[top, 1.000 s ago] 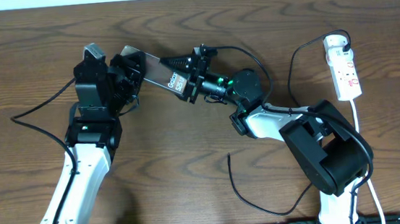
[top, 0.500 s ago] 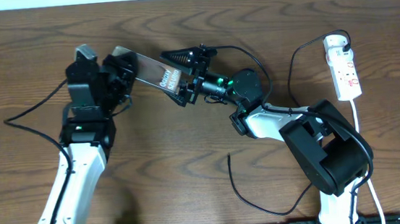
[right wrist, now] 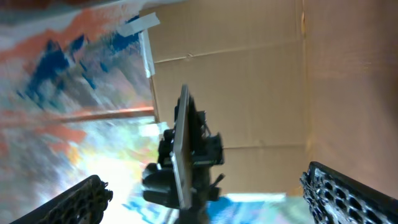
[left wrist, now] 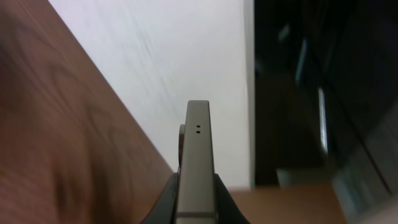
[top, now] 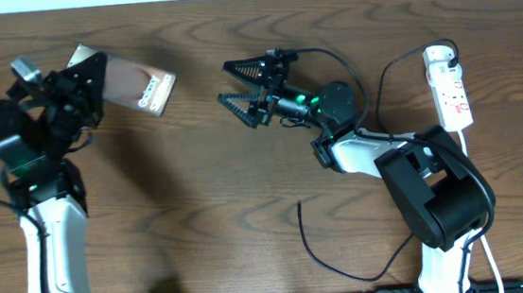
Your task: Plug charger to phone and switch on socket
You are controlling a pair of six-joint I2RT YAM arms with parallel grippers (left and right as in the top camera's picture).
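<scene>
Next, my right gripper turns back and picks up the charger cable by its loose end (top: 299, 206) first, because it is pointing at the phone (top: 136, 82) with empty fingers.
The phone (top: 131, 84) is lifted off the table at the far left, held at one end by my left gripper (top: 84, 75). In the left wrist view it shows edge-on (left wrist: 196, 149) between the shut jaws (left wrist: 196, 190). My right gripper (top: 237, 84) is wide open and empty at the table's middle, pointing left toward the phone with a gap between them. In the right wrist view the phone (right wrist: 183, 143) is edge-on in the distance, beyond my spread fingers (right wrist: 211, 199). The charger cable (top: 399, 248) runs from the socket strip (top: 449, 87) at the far right, and its loose end (top: 300, 205) lies on the table.
The strip's white cord (top: 475, 194) runs down the right edge beside the right arm's base (top: 433, 203). The left arm (top: 51, 231) stretches along the left side. The table is dark brown wood (top: 200, 199).
My left arm has swung far to the left, carrying the phone away from my right gripper. The right gripper has opened wider and has shifted slightly right.
</scene>
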